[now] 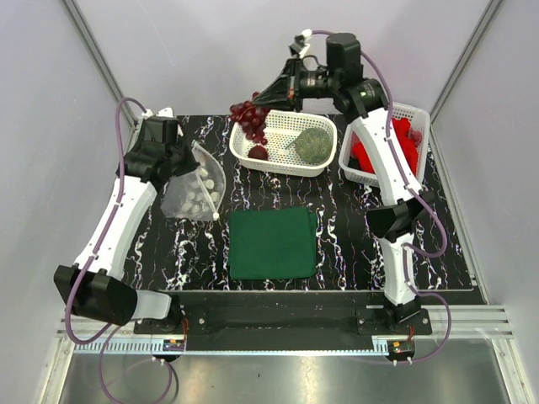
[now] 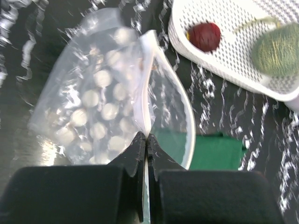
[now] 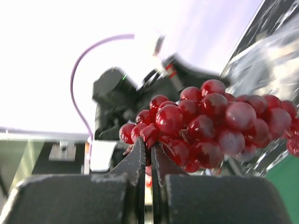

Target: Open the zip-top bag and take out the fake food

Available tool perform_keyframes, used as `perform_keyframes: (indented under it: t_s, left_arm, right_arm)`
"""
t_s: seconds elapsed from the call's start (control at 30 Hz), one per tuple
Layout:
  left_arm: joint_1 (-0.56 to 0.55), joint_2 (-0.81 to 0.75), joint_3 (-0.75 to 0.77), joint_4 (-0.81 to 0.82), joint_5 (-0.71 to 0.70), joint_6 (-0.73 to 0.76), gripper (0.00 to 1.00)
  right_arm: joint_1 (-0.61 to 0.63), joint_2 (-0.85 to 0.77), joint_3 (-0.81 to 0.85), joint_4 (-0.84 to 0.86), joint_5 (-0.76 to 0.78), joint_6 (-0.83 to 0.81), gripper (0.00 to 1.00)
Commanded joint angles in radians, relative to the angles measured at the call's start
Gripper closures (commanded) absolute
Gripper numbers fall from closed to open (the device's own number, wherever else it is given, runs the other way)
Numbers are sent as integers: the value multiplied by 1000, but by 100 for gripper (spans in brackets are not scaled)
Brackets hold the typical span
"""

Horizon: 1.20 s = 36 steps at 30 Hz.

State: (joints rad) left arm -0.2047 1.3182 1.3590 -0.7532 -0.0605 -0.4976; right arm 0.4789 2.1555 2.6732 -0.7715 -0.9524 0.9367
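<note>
With the berry cluster (image 1: pixel 252 119) hanging clear of the bag, my right gripper should carry on over the white basket and release it (image 1: pixel 284 135) beside the green ball.
The zip-top bag (image 1: pixel 195 190) lies on its side at the table's left, mouth spread open, with pale round shapes showing through the clear plastic (image 2: pixel 93 107). My left gripper (image 2: pixel 146 138) is shut on the bag's white rim, and it also shows from above (image 1: pixel 189 165). My right gripper (image 3: pixel 150 142) is shut on the stem end of a dark red berry cluster (image 3: pixel 210 119). The cluster (image 1: pixel 250 118) hangs over the far left corner of a white basket (image 1: pixel 246 148). A mottled green ball (image 1: pixel 316 145) and a round red fruit (image 1: pixel 258 152) lie inside that basket.
A second white basket (image 1: pixel 352 172) at the far right holds bright red cloth (image 1: pixel 367 154). The dark green cloth (image 1: pixel 272 242) lies flat at the table's front centre. In the left wrist view the first basket (image 2: pixel 243 79) sits just right of the bag.
</note>
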Motion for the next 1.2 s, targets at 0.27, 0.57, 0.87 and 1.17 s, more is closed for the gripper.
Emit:
perform_keyframes:
  t_s: [0.27,0.57,0.87,1.17]
  left_arm:
    - [51,221,236,-31,-298,206,100]
    - [90,429,281,0,-256,229,100]
    - [90,365,267,-6,-138,179,14]
    - [-82,103,123,-11,-65,53,1]
  right_arm:
    - [-209,322,80,221,141,-114,100]
    - [-247,403,-55,180,199,-257,100]
    - [-246,317,-93,-127,357,-404,43]
    - [-200,153,-99,-374,569,-536,19]
